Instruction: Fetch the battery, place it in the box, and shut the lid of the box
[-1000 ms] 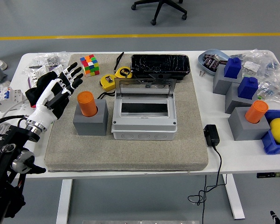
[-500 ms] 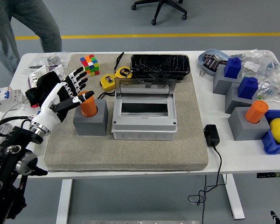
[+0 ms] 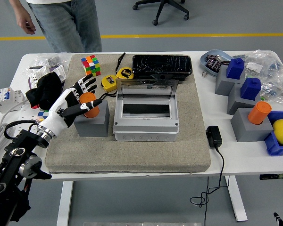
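Note:
The round, straight-sided battery (image 3: 88, 103) is standing sunk in the grey block (image 3: 93, 126), so it will slip out and leave a round hole behind when the robot lifts.
An orange cylinder, the battery (image 3: 89, 101), stands upright in a grey block (image 3: 92, 123) on the left of the grey mat. My left hand (image 3: 81, 98) is at the battery with its fingers spread around it, thumb in front and other fingers behind; it is open, not closed on it. To the right sits the grey box (image 3: 145, 116), its lid (image 3: 146, 87) raised and its rectangular opening showing. My right hand is out of sight but for a fingertip at the bottom right corner.
A Rubik's cube (image 3: 90, 64), a yellow tape measure (image 3: 117, 76) and a black tray (image 3: 162, 65) lie behind the box. A second orange cylinder (image 3: 259, 112) in a grey block, blue blocks (image 3: 250, 87) and a power adapter (image 3: 213, 136) are at right. A person (image 3: 63, 21) stands far left.
My left hand has moved right and towards the near edge, from left of the battery to around it. A person has walked into view at the table's far left.

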Robot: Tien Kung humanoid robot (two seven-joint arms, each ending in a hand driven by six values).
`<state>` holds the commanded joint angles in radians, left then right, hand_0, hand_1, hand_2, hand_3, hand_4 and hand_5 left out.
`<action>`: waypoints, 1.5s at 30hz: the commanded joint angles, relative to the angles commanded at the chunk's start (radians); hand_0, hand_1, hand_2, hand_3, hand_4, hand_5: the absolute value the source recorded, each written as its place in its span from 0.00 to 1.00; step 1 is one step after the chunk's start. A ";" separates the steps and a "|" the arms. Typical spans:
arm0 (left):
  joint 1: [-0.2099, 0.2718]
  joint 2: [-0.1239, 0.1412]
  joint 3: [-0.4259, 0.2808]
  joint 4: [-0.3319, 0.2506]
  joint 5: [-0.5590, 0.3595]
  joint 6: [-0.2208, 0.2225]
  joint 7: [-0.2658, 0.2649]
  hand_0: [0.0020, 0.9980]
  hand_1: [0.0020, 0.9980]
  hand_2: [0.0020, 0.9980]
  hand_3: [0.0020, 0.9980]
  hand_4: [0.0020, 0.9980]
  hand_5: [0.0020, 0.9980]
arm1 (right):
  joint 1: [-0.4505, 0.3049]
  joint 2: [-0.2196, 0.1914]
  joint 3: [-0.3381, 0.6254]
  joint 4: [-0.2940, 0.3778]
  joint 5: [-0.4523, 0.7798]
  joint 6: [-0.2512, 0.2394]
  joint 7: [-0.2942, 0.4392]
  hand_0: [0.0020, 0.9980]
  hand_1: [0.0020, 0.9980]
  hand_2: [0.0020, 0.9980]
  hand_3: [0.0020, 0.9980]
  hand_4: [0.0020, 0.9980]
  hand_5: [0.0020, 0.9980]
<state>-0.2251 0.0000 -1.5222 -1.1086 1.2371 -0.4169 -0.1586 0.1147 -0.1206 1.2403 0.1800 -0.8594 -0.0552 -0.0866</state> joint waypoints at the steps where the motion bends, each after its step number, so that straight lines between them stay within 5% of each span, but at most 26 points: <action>1: -0.002 0.000 -0.001 0.004 0.005 0.002 -0.001 1.00 1.00 1.00 1.00 1.00 0.14 | 0.000 0.000 0.000 0.000 0.000 0.000 0.000 0.92 0.90 0.88 0.89 1.00 1.00; 17: -0.005 0.000 -0.008 0.010 0.110 0.070 -0.016 1.00 1.00 1.00 0.91 1.00 0.14 | -0.004 -0.003 -0.007 0.000 0.010 -0.003 0.001 0.92 0.90 0.88 0.88 1.00 1.00; 18: -0.005 0.000 -0.007 0.010 0.113 0.074 -0.016 0.97 0.98 0.96 0.87 1.00 0.04 | -0.004 -0.003 -0.007 0.000 0.011 -0.003 0.001 0.92 0.90 0.88 0.88 1.00 1.00; 23: -0.007 0.000 -0.004 0.009 0.121 0.088 -0.018 0.97 0.98 0.96 0.87 1.00 0.04 | -0.002 -0.005 -0.005 0.000 0.011 -0.004 0.001 0.92 0.90 0.88 0.88 1.00 1.00; 24: -0.008 0.000 -0.003 0.008 0.121 0.091 -0.019 0.92 0.93 0.89 0.84 1.00 0.02 | -0.002 -0.005 -0.005 0.000 0.011 -0.004 0.001 0.92 0.90 0.88 0.88 1.00 1.00; 45: -0.009 0.000 0.067 0.019 0.021 0.144 -0.044 0.86 0.89 0.83 0.78 1.00 0.06 | 0.001 -0.005 -0.014 0.000 0.019 -0.003 0.002 0.92 0.90 0.87 0.88 1.00 1.00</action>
<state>-0.2343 0.0000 -1.4548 -1.0895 1.2583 -0.2730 -0.2026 0.1158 -0.1260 1.2262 0.1800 -0.8401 -0.0580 -0.0842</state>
